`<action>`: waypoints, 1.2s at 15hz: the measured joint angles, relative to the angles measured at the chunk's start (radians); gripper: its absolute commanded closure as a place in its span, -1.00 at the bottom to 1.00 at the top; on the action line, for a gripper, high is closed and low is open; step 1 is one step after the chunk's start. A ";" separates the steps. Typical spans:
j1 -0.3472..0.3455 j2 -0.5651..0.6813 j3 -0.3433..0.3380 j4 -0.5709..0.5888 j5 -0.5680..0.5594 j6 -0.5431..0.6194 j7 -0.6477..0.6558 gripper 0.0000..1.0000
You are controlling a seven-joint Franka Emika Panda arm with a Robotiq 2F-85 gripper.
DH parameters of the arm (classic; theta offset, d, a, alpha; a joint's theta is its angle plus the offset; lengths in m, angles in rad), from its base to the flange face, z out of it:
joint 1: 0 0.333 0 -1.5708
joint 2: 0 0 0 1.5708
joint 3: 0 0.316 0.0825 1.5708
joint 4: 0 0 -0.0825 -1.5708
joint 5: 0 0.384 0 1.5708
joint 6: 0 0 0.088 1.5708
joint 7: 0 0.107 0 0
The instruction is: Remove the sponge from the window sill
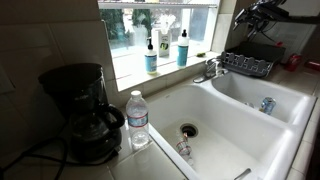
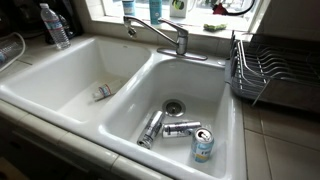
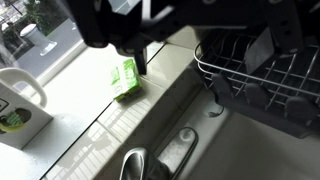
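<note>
The dish rack is under my gripper's open fingers, which are clear of the window sill, so I should move across and down to the sponge before I close the fingers.
The sponge is a small yellow-green block lying flat on the pale window sill. In both exterior views it is a small green patch on the sill's end, near the dish rack. My gripper comes in from the top of the wrist view and hangs above the sill's end. Its jaws are spread wide and hold nothing. The left dark fingertip stands right beside the sponge, which lies just outside the jaws. The arm reaches in above the rack.
A wire dish rack stands close on the right. A white box with a handle sits on the sill. Two blue soap bottles stand further along it. The faucet and the double sink with cans lie below.
</note>
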 measured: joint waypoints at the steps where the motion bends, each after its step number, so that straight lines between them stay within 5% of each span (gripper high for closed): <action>1: -0.002 0.020 -0.001 0.019 0.000 0.000 0.002 -1.00; 18: -0.002 0.030 -0.003 0.043 0.000 -0.003 0.012 -1.00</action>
